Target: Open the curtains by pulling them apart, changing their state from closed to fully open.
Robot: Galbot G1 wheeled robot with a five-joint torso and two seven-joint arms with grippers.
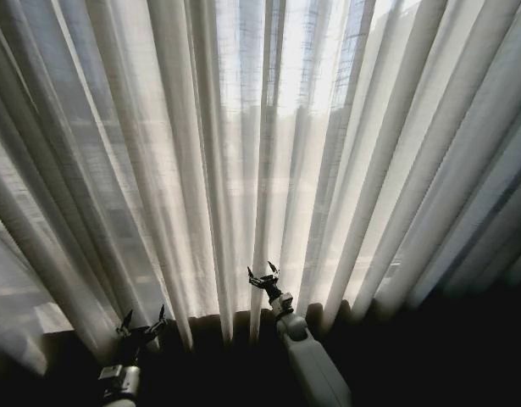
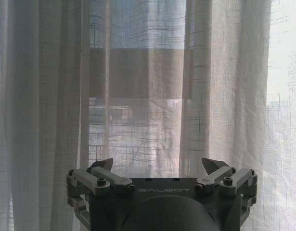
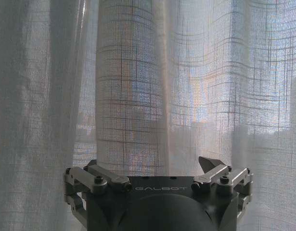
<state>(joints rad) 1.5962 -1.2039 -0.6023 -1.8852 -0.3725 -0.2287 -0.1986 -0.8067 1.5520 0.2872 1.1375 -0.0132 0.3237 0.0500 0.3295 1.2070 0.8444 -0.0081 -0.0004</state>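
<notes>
The hem [image 1: 205, 317] hangs free below long loose pleats, so I expect the middle fold [image 1: 261, 248] to drag the neighbouring pleats along when I pull it sideways.
The sheer white curtains [image 1: 201, 170] hang shut in long vertical pleats across the whole head view, lit from behind. My right gripper [image 1: 262, 275] is raised at the centre, open, close against a middle fold near the hem. In the right wrist view the right gripper [image 3: 148, 163] stands open with a wide pleat of the curtains [image 3: 133, 96] right in front of it; I cannot tell whether they touch. My left gripper [image 1: 141, 326] sits lower and to the left, open, just before the fabric. The left wrist view has the left gripper [image 2: 158, 166] open and empty, facing the curtains [image 2: 138, 96].
A dark band [image 1: 446, 356] runs below the curtain hem along the bottom of the head view, deepest at the right. Through the weave, pale shapes of buildings [image 2: 138, 72] outside show faintly.
</notes>
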